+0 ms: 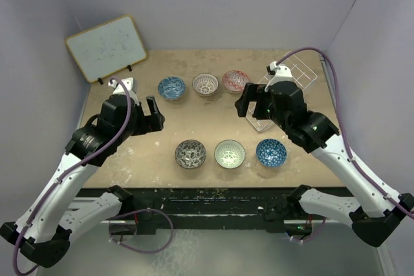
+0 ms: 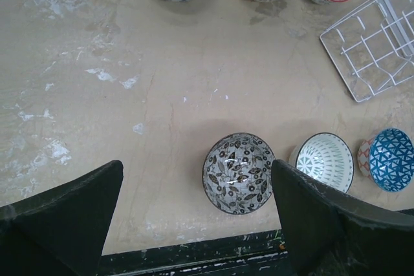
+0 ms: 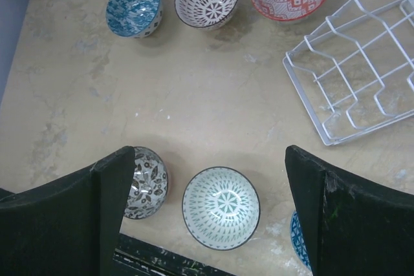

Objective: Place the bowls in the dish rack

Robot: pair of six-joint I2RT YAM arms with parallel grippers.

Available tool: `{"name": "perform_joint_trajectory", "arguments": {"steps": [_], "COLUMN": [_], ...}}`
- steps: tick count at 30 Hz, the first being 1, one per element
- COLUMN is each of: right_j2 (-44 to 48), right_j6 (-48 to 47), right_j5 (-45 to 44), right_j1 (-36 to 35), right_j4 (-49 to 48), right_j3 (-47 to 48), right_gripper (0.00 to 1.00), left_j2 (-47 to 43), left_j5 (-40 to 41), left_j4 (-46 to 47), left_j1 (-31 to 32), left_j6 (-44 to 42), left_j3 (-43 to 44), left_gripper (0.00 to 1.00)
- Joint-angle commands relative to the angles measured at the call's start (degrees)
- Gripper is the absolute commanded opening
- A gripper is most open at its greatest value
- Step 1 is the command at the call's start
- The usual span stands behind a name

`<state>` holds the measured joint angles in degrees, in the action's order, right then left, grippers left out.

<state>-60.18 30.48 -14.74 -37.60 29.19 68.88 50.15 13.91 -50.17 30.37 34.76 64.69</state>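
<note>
My left gripper should go on moving down where a gap (image 1: 210, 154) separates the grey-black bowl from the pale green-white bowl, until its fingers are on both sides of the grey-black rim (image 1: 205, 156).
Six bowls sit on the table in two rows. Far row: blue bowl (image 1: 171, 87), white-lattice bowl (image 1: 205, 84), red bowl (image 1: 235, 81). Near row: grey-black bowl (image 1: 190, 153), pale green-white bowl (image 1: 229, 153), second blue bowl (image 1: 271, 152). The white wire dish rack (image 1: 299, 72) stands empty at the far right, partly behind my right arm. My left gripper (image 1: 154, 116) is open, high above the table left of the near row. My right gripper (image 1: 248, 103) is open, high above the table beside the rack. Neither holds anything.
A wood-framed whiteboard (image 1: 107, 48) leans at the far left corner. Grey walls close in the table on three sides. The table's black front edge (image 1: 213, 193) runs just below the near row of bowls.
</note>
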Motion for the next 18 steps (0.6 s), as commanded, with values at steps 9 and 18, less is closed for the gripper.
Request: {"name": "perform_joint_trajectory", "arguments": {"steps": [9, 18], "right_j2": [0.7, 1.8], "right_j6": [1.5, 0.9], "right_j5": [-4.4, -2.0], "right_j1": [-0.2, 2.2], "right_j4": [4.1, 7.8], "right_j3": [3.1, 1.5], "right_gripper": [1.0, 1.0], "left_j2": [-9.1, -6.2], "left_j5": [-15.1, -18.1], "left_j4": [15.4, 17.8], "left_j1": [-0.3, 2.2], "left_j6": [-10.8, -6.4], "left_j3": [-8.2, -12.8], "left_gripper": [0.99, 0.99]}}
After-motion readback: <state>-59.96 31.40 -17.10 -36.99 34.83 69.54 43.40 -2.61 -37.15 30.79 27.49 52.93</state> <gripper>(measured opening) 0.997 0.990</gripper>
